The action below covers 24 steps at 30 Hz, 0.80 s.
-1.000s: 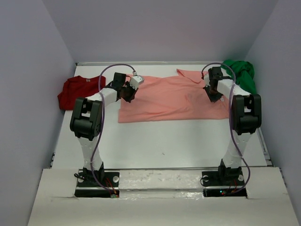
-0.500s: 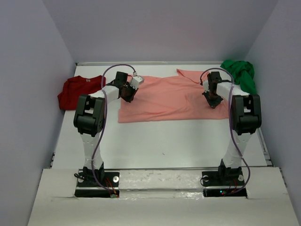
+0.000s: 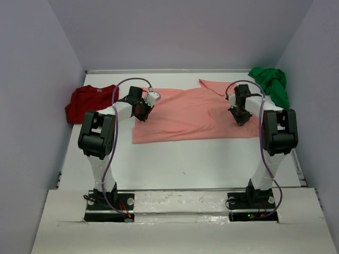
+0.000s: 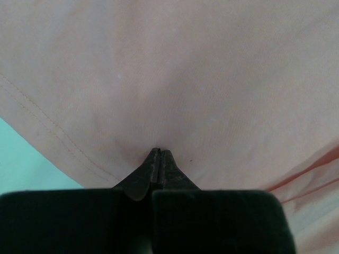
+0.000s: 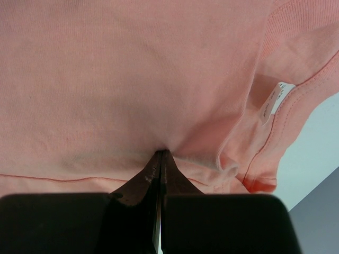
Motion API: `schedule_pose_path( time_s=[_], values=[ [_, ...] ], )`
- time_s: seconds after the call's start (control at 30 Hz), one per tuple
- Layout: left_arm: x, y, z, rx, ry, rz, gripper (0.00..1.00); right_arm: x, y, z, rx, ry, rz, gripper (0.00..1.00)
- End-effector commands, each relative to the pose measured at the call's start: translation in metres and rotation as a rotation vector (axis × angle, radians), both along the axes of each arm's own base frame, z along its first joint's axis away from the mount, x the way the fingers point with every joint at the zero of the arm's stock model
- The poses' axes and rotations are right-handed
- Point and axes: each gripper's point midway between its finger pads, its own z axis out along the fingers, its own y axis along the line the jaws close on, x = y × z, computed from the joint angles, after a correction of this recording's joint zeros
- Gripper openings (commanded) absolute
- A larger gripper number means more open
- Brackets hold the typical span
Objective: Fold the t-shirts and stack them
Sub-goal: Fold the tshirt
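Observation:
The salmon-pink t-shirt's far sleeve (image 3: 210,84) is close to the table's back edge. I should first pull the t-shirt nearer, before my right gripper goes to that sleeve.
The salmon-pink t-shirt (image 3: 190,114) lies spread across the back middle of the table. My left gripper (image 3: 142,112) is shut on its left part; the left wrist view shows the fingertips (image 4: 159,154) pinching the pink cloth (image 4: 175,79) near a hem. My right gripper (image 3: 241,117) is shut on its right part, near the collar and label (image 5: 273,100); the fingertips (image 5: 160,155) pinch the cloth (image 5: 132,69). The dark red t-shirt (image 3: 87,102) lies crumpled at the left. The bright green t-shirt (image 3: 271,83) lies bunched at the back right.
White table (image 3: 180,159) with grey walls on three sides. The back edge (image 3: 169,71) runs just behind the shirts. The arm bases stand at the near edge.
Both grippers have moved slightly toward the near edge, dragging the pink shirt with them. The shirt's near hem has shifted slightly nearer. Red and green shirts have not moved.

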Motion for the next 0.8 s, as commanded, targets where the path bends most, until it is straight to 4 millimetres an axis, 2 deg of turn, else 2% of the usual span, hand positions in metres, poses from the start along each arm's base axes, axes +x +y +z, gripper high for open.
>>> schedule_pose_path(
  time_s=[0.0,0.2,0.6,0.77],
  values=[
    [-0.028,0.010,-0.005,0.036,0.059,0.002,0.00,-0.016,0.001,0.007,0.012,0.014,0.010,0.00],
    [-0.057,0.015,-0.011,0.058,0.089,-0.024,0.00,-0.034,0.004,0.011,0.013,0.035,0.034,0.00],
    [-0.101,0.033,0.009,0.105,0.093,-0.050,0.00,-0.087,0.025,0.020,0.070,0.091,0.130,0.00],
    [-0.109,0.038,0.007,0.126,0.090,-0.051,0.00,-0.090,0.031,0.026,0.088,0.077,0.145,0.00]
  ],
)
